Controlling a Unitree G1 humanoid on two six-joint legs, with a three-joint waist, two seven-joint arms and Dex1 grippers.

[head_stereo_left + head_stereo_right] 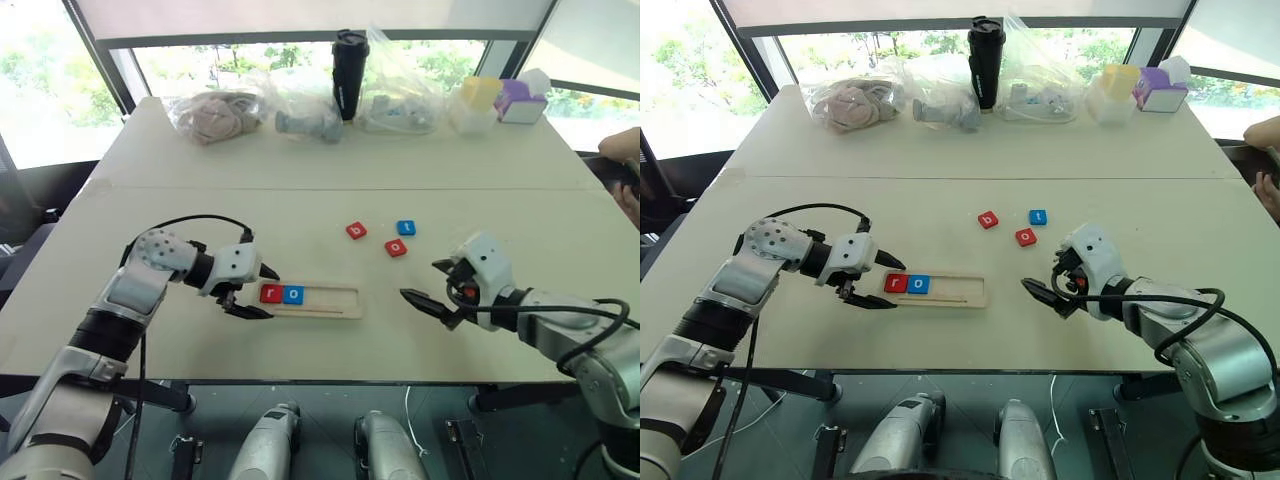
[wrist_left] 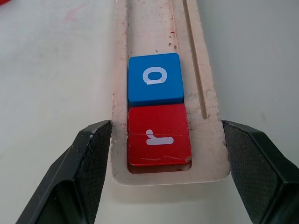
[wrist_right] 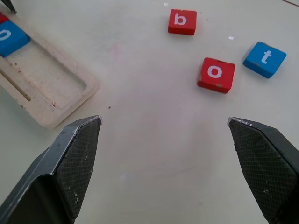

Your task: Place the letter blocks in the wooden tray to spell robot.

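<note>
The red "b" block [image 1: 356, 230] is free of its neighbours and square to my open fingers, so I keep my right gripper going toward it and close on its sides [image 3: 195, 23].
The wooden tray [image 1: 335, 300] lies near the table's front edge, with a red "r" block [image 1: 270, 293] and a blue "o" block [image 1: 293, 294] side by side at its left end. My left gripper [image 1: 263, 291] clamps that end, one finger [image 2: 88, 158] pressed against each long side. A red "b" [image 1: 356, 231], a blue "t" [image 1: 405, 228] and a red "o" [image 1: 396, 247] lie loose on the table behind the tray's right end. My right gripper [image 1: 420, 280] hovers open and empty to the right of the tray, in front of the loose blocks.
Clear plastic bags [image 1: 215, 112] of items, a black tumbler [image 1: 350, 72], a yellow box [image 1: 480, 92] and a purple box [image 1: 520, 100] line the table's far edge. A person's arm [image 1: 625, 150] shows at the right edge.
</note>
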